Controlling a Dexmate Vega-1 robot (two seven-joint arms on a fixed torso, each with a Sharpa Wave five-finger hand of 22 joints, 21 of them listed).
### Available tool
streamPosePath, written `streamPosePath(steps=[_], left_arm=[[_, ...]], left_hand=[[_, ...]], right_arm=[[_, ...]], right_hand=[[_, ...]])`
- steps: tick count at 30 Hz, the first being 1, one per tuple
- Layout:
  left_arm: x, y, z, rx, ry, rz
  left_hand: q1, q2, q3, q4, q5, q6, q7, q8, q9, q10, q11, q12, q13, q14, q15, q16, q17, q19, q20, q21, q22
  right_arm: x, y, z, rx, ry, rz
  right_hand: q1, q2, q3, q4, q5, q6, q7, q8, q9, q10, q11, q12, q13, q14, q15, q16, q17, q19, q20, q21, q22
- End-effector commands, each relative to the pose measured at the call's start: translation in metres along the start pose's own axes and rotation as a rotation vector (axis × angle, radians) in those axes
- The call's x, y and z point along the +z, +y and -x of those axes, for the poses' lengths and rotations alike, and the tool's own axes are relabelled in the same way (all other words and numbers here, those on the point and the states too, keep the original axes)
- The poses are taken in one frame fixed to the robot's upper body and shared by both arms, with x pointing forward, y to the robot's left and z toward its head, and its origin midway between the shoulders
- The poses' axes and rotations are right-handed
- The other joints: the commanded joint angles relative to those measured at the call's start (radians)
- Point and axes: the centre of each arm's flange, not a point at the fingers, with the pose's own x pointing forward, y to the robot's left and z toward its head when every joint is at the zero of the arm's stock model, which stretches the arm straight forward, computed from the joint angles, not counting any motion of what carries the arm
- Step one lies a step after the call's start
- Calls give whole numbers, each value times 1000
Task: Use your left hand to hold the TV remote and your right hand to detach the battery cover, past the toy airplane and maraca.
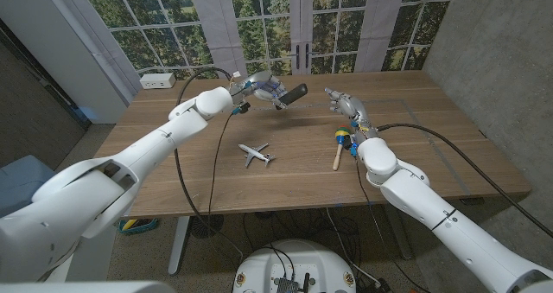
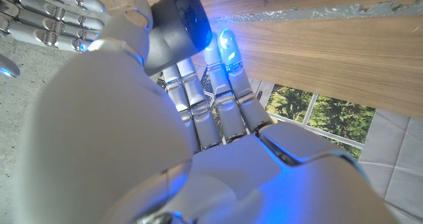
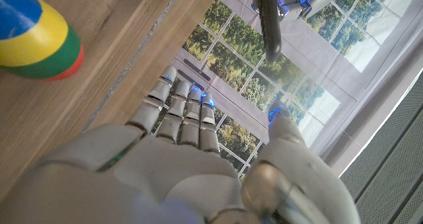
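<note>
My gripper will pull the battery cover (image 1: 298,92), and it will come off the remote's rounded end (image 1: 294,95) in one piece, because that end sticks out clear of the fingers holding the remote.
My left hand (image 1: 263,92) holds the dark TV remote (image 1: 292,95) in the air over the far middle of the table, one end sticking out toward my right hand. The remote's rounded dark end (image 2: 180,24) shows above my left hand's fingers (image 2: 218,95). My right hand (image 1: 346,105) is raised a little to the right of the remote, fingers apart and holding nothing; a gap separates them. In the right wrist view the remote (image 3: 268,19) hangs beyond my right hand's fingers (image 3: 182,112). I cannot make out the battery cover.
A small white toy airplane (image 1: 255,154) lies on the wooden table (image 1: 173,172) near the middle. A maraca (image 1: 340,146) with a striped head (image 3: 36,39) and wooden handle lies right of it, below my right hand. A white power strip (image 1: 157,81) sits at the far left edge.
</note>
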Motion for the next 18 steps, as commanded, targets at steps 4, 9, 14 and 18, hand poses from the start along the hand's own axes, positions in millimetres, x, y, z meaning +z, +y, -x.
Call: streamPosePath(steps=[4, 9, 14, 18], left_arm=[[5, -5, -3, 4, -16, -28], [7, -7, -3, 6, -24, -41], [9, -8, -3, 13, -31, -58], [10, -10, -4, 17, -35, -74]], left_hand=[[86, 92, 66, 5, 155, 56, -46, 5, 6, 154, -140, -3, 6, 192, -279, -5, 7, -7, -110, 13, -5], [85, 92, 67, 5, 155, 55, -47, 3, 7, 154, -140, -7, 6, 193, -279, -7, 11, -10, -110, 18, -10], [85, 91, 68, 5, 156, 54, -47, 2, 9, 157, -140, -7, 10, 193, -279, -9, 14, -13, -111, 24, -15], [84, 91, 69, 5, 156, 57, -47, 1, 8, 157, -140, -11, 9, 193, -279, -11, 17, -15, -111, 29, -20]], right_arm=[[3, 12, -5, 3, -5, 21], [4, 14, -5, -5, -4, 29], [5, 17, -6, 3, -8, 30], [6, 20, -6, 12, -11, 33]], right_hand=[[43, -7, -12, 7, 5, 43, 3, 26, 11, 35, -8, 23, 24, 44, -13, 27, 17, 31, -11, 11, 7], [52, -9, -16, 9, 5, 58, -1, 34, 15, 55, -15, 35, 35, 46, -14, 33, 25, 32, -12, 12, 7], [61, -11, -21, 10, 6, 77, -4, 45, 18, 67, -19, 43, 45, 47, -15, 37, 32, 34, -11, 12, 8], [66, -13, -25, 12, 6, 80, -5, 48, 21, 73, -16, 48, 53, 64, -17, 47, 38, 38, -10, 13, 9]])
